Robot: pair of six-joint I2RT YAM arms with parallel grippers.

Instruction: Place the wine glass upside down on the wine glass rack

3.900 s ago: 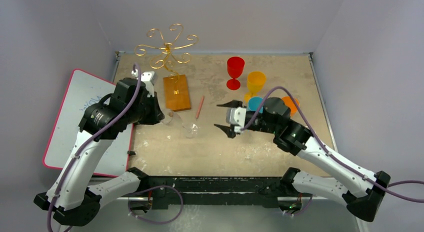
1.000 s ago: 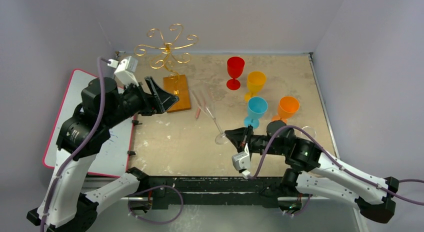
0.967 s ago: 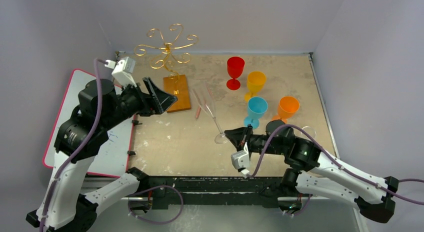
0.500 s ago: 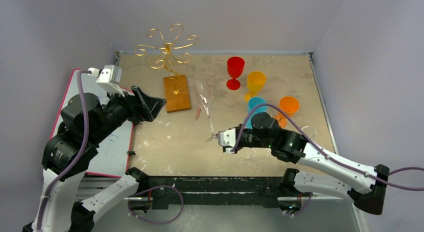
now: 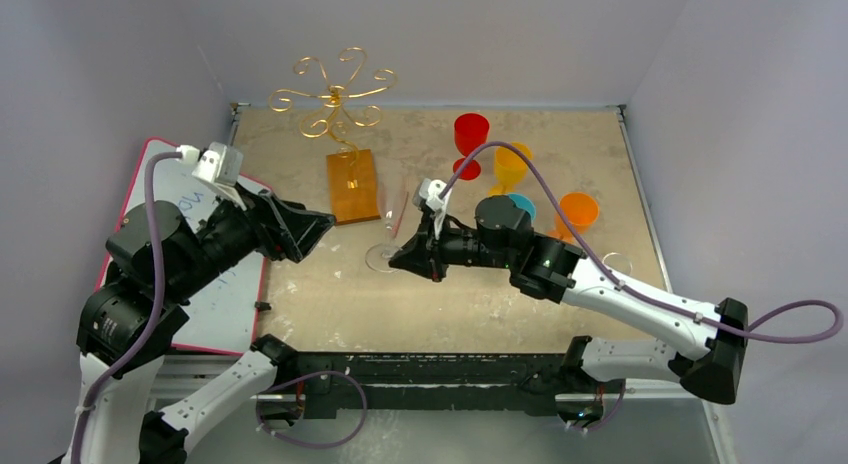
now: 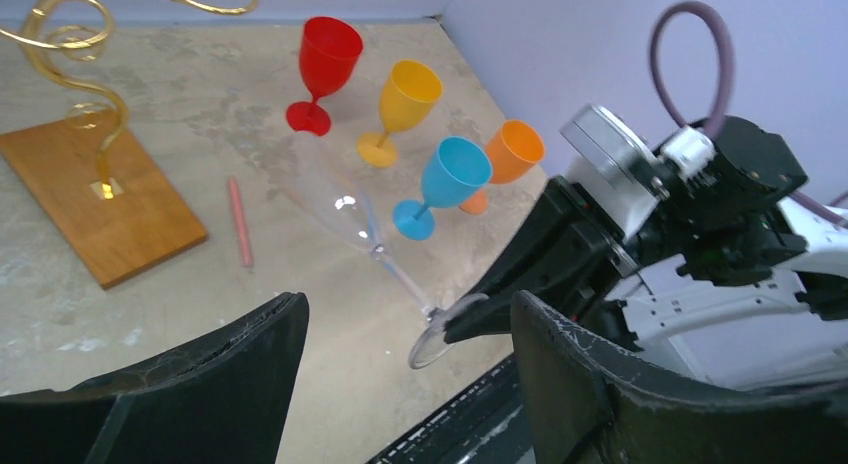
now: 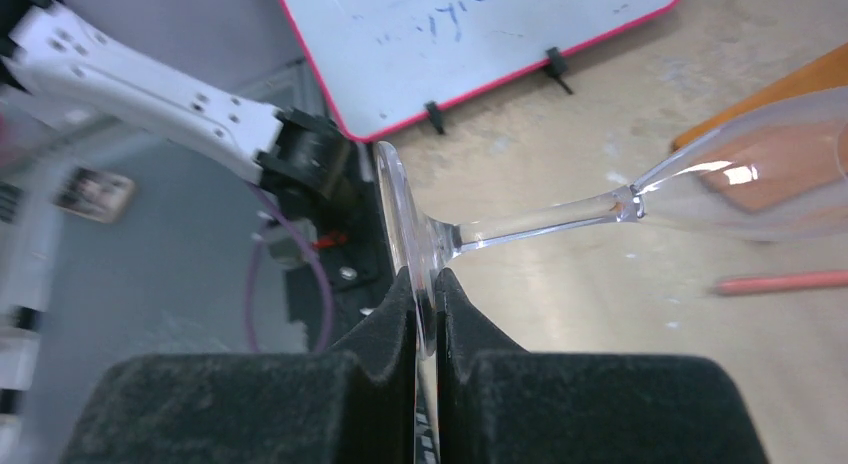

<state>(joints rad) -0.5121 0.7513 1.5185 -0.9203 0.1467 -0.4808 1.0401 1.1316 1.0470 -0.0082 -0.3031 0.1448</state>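
Observation:
Next, my left gripper takes the foot's free edge first, because my right gripper is holding the wine glass's foot and the rack is on my left gripper's side.
The clear wine glass hangs tilted above the table, bowl toward the back. My right gripper is shut on the rim of its round foot, which stands pinched between the two black pads. The foot shows just left of that gripper in the top view. The wine glass rack, a gold wire tree on a wooden base, stands at the back left. My left gripper hangs open near the base, holding nothing; the left wrist view looks between its jaws at the glass.
Red, yellow, blue and orange goblets stand at the back right. A pink pen lies beside the base. A red-edged whiteboard lies at the table's left edge.
My right arm has swung left and farther back with the glass, gripped by its foot. My left arm has drawn back toward the left, still open.

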